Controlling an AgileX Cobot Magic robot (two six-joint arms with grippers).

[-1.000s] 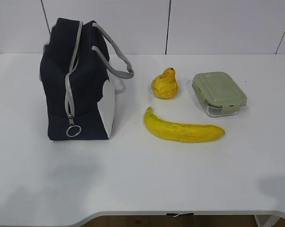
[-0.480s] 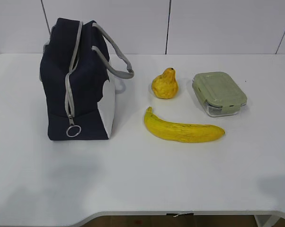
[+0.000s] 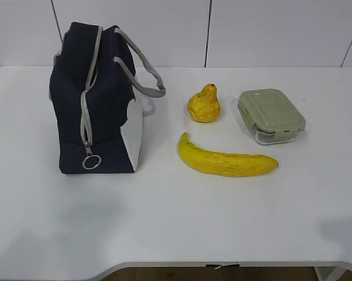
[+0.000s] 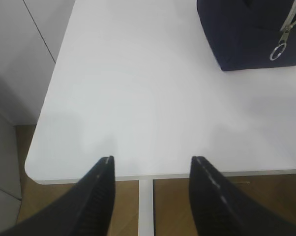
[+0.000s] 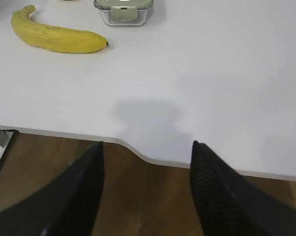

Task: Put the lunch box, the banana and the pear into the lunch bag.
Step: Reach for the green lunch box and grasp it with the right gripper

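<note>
The lunch bag (image 3: pixel 97 102) will open wide when I pull the bag's side, because the zipper's ring pull (image 3: pixel 92 160) is already hanging at the low end of the zipper's track.
The navy lunch bag (image 3: pixel 97 99) stands at the table's left, zipper open, ring pull (image 3: pixel 90 162) hanging at its front; its corner shows in the left wrist view (image 4: pixel 251 34). The pear (image 3: pixel 203 105) sits mid-table. The banana (image 3: pixel 225 159) lies in front of it and shows in the right wrist view (image 5: pixel 54 35). The lunch box (image 3: pixel 271 115) with its green lid sits at the right, its edge in the right wrist view (image 5: pixel 122 11). My left gripper (image 4: pixel 152 162) is open and empty over the table's front left edge. My right gripper (image 5: pixel 146 146) is open and empty at the front right edge. Neither shows in the exterior view.
The white table (image 3: pixel 182 216) has a curved notch in its front edge (image 5: pixel 138 153). Brown floor lies below both grippers. A white panelled wall (image 3: pixel 252 29) stands behind the table.
</note>
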